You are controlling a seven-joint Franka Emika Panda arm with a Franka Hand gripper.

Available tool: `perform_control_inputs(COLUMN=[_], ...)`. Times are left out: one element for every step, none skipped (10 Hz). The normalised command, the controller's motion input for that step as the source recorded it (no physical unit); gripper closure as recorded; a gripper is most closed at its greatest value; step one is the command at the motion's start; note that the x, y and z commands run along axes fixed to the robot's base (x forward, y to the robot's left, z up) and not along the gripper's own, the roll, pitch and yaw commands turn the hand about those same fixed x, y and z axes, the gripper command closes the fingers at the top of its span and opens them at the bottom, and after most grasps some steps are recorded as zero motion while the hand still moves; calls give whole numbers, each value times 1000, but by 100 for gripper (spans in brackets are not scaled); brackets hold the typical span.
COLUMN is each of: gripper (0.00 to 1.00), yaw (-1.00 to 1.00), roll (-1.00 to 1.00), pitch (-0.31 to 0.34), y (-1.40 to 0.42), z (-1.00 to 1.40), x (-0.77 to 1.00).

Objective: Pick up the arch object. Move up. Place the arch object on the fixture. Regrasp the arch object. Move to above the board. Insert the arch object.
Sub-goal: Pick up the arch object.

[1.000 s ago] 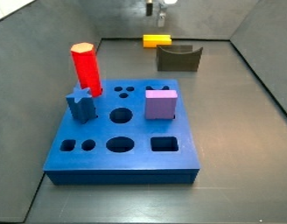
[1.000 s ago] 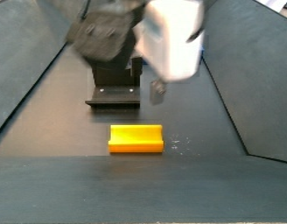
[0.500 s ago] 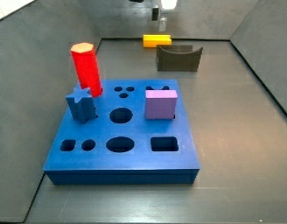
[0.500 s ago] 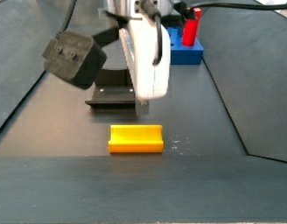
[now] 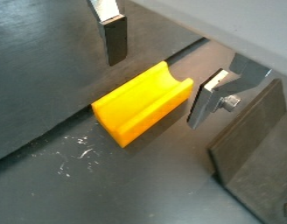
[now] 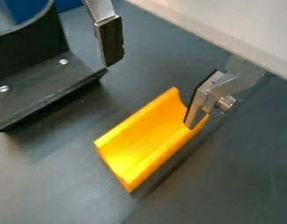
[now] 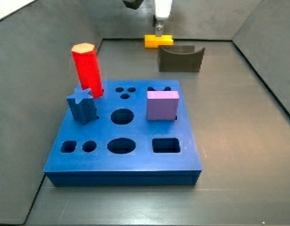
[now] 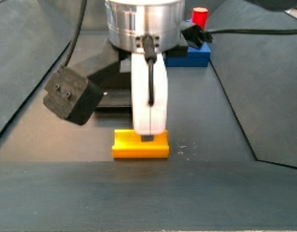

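I expect the arch object (image 7: pixel 158 41) to stay propped in the hollow with its notched end sticking up when I put it down, because the fixture's top dips (image 7: pixel 179 50) between raised corners.
The arch object (image 5: pixel 140 101) is a small yellow-orange block lying on the dark floor, notch side up; it also shows in the other wrist view (image 6: pixel 146 140) and in both side views (image 7: pixel 157 41) (image 8: pixel 141 145). My gripper (image 5: pixel 157 87) is open and low over the middle of it, one finger on each side, not closed on it (image 6: pixel 153 93) (image 7: pixel 162 33) (image 8: pixel 148 134). The fixture (image 7: pixel 179 58) stands just beside the block (image 6: pixel 35 61) (image 5: pixel 257 149). The blue board (image 7: pixel 124 141) lies nearer the front.
On the board stand a red cylinder (image 7: pixel 87 69), a purple cube (image 7: pixel 163 104) and a blue star piece (image 7: pixel 81 101). Slanted grey walls close in the floor on both sides. The board and the cylinder (image 8: pixel 199 16) show behind the arm.
The gripper has come down from well above towards the arch object, its fingers still above it. The block has not moved.
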Motion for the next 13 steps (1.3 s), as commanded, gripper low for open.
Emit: perform_control_inputs(gripper=[0, 0, 0, 0, 0, 0, 0, 0, 0, 0, 0, 0, 0], yaw=[-403, -400, -191, -149, -71, -77, -89, 0, 0, 0, 11, 26, 0], roll=[-421, -357, -254, -223, -240, -266, -287, -177, -43, -1, 0, 0, 24], pitch=[0, -90, -124, -121, -121, -104, -106, -79, -19, 0, -3, -21, 0], y=[194, 257, 314, 231, 160, 123, 37, -83, -223, -211, -254, -169, 0], z=[-243, -309, -540, -629, -637, -600, -537, -357, -280, -251, -354, -406, -334], x=[0, 251, 289, 186, 71, 0, 0, 80, 77, 83, 77, 9, 0])
